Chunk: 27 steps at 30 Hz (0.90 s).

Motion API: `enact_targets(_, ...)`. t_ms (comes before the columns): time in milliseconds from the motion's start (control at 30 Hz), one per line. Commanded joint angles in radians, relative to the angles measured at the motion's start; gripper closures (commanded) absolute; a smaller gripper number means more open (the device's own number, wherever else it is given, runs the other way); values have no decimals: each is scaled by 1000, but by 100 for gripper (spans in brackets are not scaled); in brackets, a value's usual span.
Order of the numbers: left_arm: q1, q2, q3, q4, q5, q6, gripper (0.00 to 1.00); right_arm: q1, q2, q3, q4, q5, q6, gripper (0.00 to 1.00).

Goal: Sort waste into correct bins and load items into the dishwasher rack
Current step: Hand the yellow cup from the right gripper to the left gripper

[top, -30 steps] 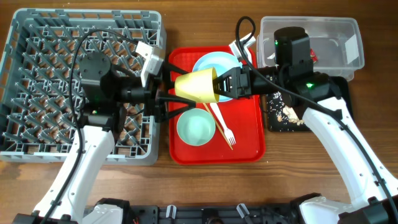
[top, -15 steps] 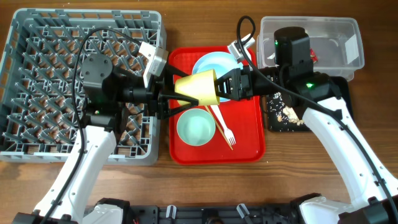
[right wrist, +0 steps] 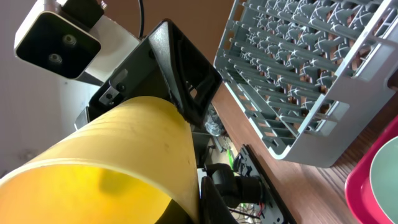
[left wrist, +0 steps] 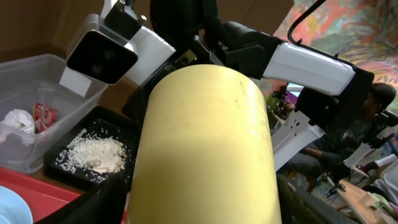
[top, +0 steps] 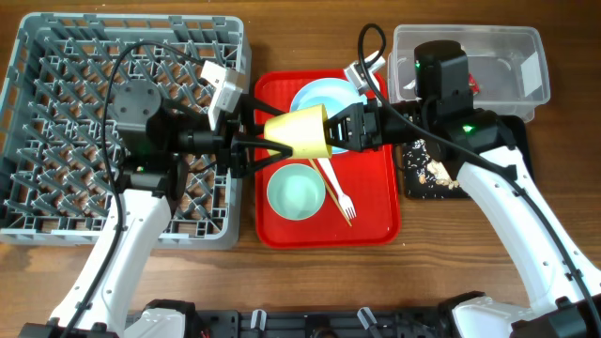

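The yellow cup [top: 298, 133] is held only by my right gripper while my left gripper is still closing around it, so next my left gripper needs to finish closing before my right gripper lets go of the cup's rim and moves away.
The small yellow cup [top: 299, 130] hangs on its side above the red tray, held only by my right gripper. My right gripper [top: 331, 130] is shut on the cup's rim, one finger inside it [right wrist: 199, 205]. My left gripper [top: 272, 143] is still closing on the cup's narrow base end, with a finger on each side [left wrist: 199, 211]. The cup fills the left wrist view [left wrist: 205, 143] and the right wrist view [right wrist: 118, 155]. The pale plate [top: 319, 94], green bowl [top: 296, 191], white fork [top: 338, 195] and wooden stick [top: 326, 180] lie on the tray. The white bowl is out of view.
The grey dishwasher rack [top: 56, 56] stands at the left. The red tray [top: 376, 216] is in the middle. The clear tub [top: 507, 42] at the back right holds a tissue [left wrist: 17, 121] and a red wrapper [left wrist: 42, 115]. The black tray [top: 432, 174] holds white rice and some shells [left wrist: 96, 152].
My left gripper's fingers closed in around the cup's base. The right arm and the cup stayed still.
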<state>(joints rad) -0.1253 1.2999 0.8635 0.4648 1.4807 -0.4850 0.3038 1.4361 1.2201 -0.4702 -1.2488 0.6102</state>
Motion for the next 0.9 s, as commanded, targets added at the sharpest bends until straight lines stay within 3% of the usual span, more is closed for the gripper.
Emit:
enact_targets(0,17,2,11,3,30,-3,24,0,2,10,2,-9,18,96)
enact_targets(233,17,2,11,3,31,-3,27,0,2,10,2,-10,20,96)
enact_targets(567,17,2,11,3,30,-2,48,0,2,10,3,-10,19,96)
enact_targets(767,17,2,11,3,30,-2,55,0,2,10,3,-10,21,95)
enact_targets(867,17,2,11,3,30,-2,55,0,2,10,3,-9,18,85)
